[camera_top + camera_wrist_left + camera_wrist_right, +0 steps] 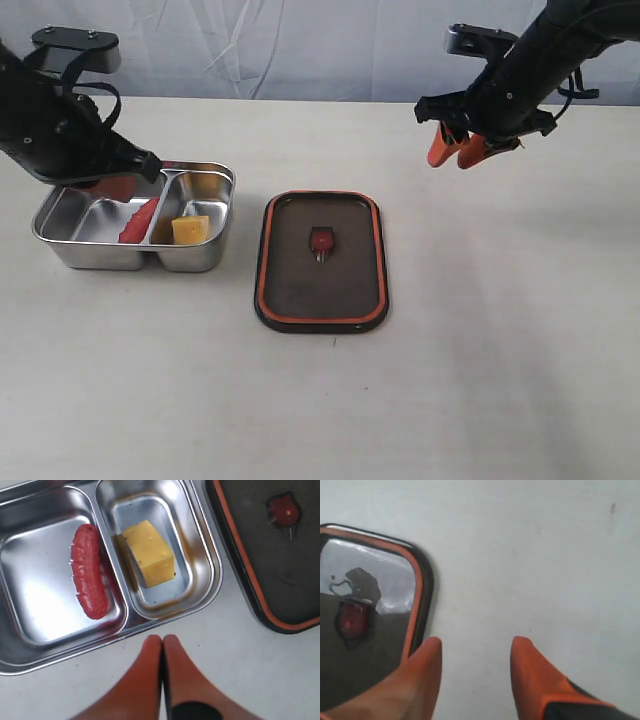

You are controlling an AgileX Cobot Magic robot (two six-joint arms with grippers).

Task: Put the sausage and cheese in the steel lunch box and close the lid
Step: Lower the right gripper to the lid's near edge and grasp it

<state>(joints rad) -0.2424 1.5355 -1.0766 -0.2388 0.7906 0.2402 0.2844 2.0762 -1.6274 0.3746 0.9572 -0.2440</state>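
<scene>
The red valve is set into the dark lid's panel, so when the robot lifts and tilts the lid, the valve will stay fixed and move along with it.
The steel lunch box sits at the left of the table. The red sausage lies in its larger compartment and the yellow cheese in the smaller one. The dark lid lies flat on the table to the right of the box, orange seal and red valve facing up. My left gripper hovers over the box's far side, shut and holding nothing. My right gripper hangs open and high, beyond the lid's far right corner.
The white tabletop stretches bare in front and to the right of the lid. A pale curtain closes off the back edge of the table.
</scene>
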